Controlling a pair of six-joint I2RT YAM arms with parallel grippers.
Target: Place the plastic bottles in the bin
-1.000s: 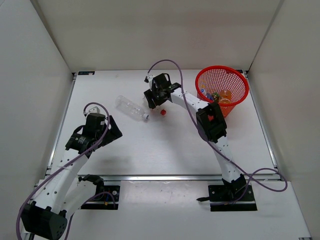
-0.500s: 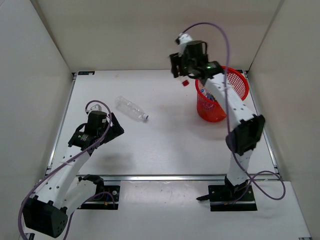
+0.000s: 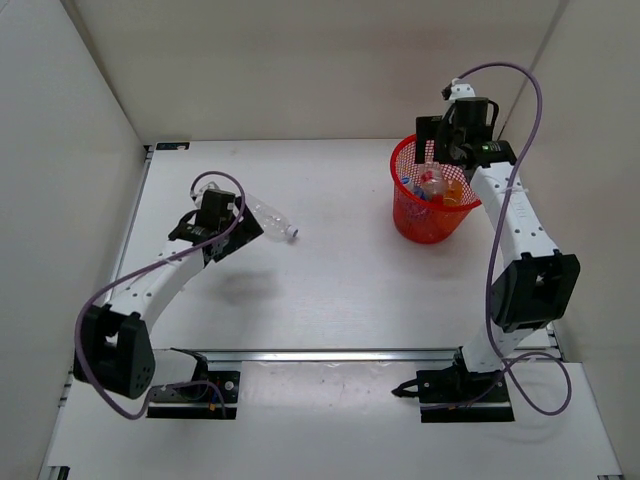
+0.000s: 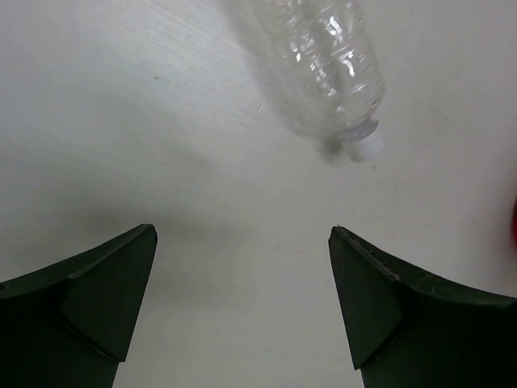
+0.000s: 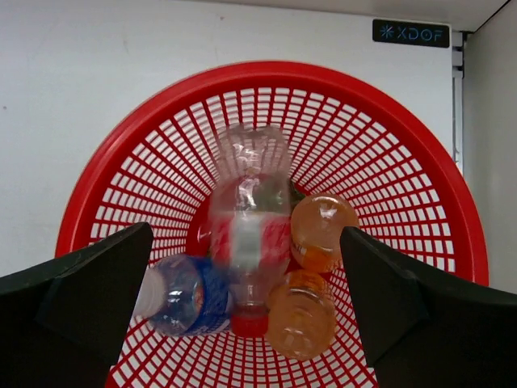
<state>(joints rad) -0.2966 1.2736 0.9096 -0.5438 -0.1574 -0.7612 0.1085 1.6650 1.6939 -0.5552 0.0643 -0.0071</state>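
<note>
I should first move my right gripper out of the way, because it is hanging over the red mesh bin [image 3: 432, 200], and then bring the plain clear bottle [image 3: 271, 219] there with my left gripper.
The red mesh bin [image 3: 408, 222] stands at the back right. My right gripper [image 3: 441, 152] hangs open above its rim [image 5: 266, 71]. Below its jaws [image 5: 246, 230] a clear bottle with a red label and cap [image 5: 250, 234] is blurred, cap toward me, loose among a blue-labelled bottle [image 5: 190, 295] and two orange bottles [image 5: 323, 230] [image 5: 300, 315]. A plain clear bottle [image 3: 266, 216] lies on the table at the left. My left gripper [image 3: 226, 238] is open just short of it, with the bottle's cap end [image 4: 361, 148] ahead of the empty fingers [image 4: 242, 230].
White walls close the table on the left, back and right. The bin sits close to the back right corner. A metal rail runs along the table's near edge [image 3: 330, 354].
My right gripper carried the red-labelled bottle from the table's middle up over the bin and opened, and the bottle dropped in. My left arm reached forward toward the plain clear bottle.
</note>
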